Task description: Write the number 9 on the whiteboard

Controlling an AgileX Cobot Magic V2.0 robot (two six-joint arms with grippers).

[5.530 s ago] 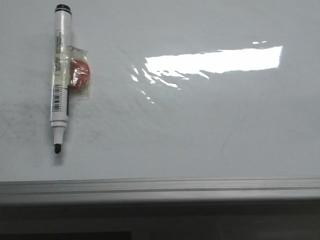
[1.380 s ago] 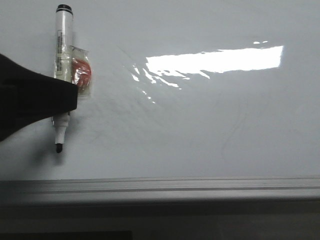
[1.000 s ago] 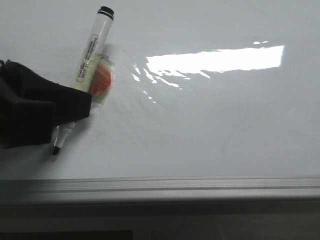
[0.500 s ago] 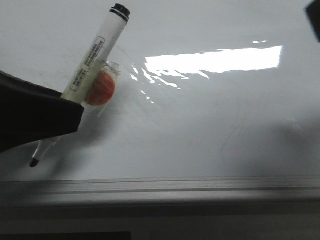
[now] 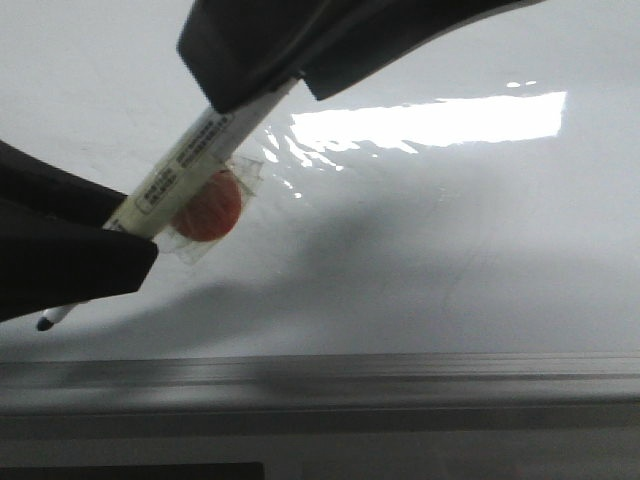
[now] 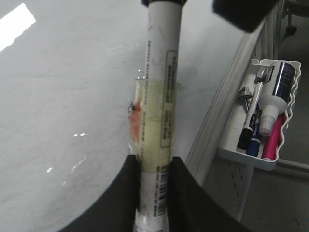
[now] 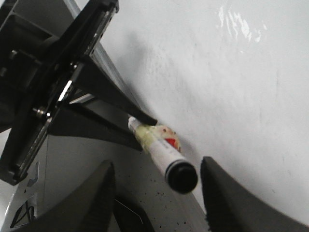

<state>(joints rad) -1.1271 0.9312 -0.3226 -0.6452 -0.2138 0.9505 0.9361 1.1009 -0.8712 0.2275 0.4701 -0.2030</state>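
My left gripper is holding the marker's lower body (image 5: 124, 218) near the marker's tip, so next my right gripper takes hold of the black back end (image 7: 181, 177) of the marker before it writes the 9.
A white marker (image 5: 190, 165) with an orange tag (image 5: 205, 210) taped to it is tilted above the whiteboard (image 5: 450, 250). Its black tip (image 5: 45, 322) points down to the lower left. My left gripper (image 5: 125, 225) is shut on the marker's lower barrel, as the left wrist view (image 6: 154, 164) shows. My right gripper (image 5: 290, 80) is open around the marker's black back end. In the right wrist view the fingers (image 7: 157, 164) stand apart on either side of that end (image 7: 181, 176) without touching it. No number 9 shows on the board.
The board's grey aluminium frame (image 5: 400, 375) runs along the near edge. A white tray (image 6: 260, 157) hangs beside the board's edge, holding several markers and a bottle (image 6: 280, 79). A bright glare patch (image 5: 430, 120) lies on the board.
My left gripper took hold of the marker and lifted and tilted it off the board. My right gripper came in from the upper right and now straddles the marker's back end.
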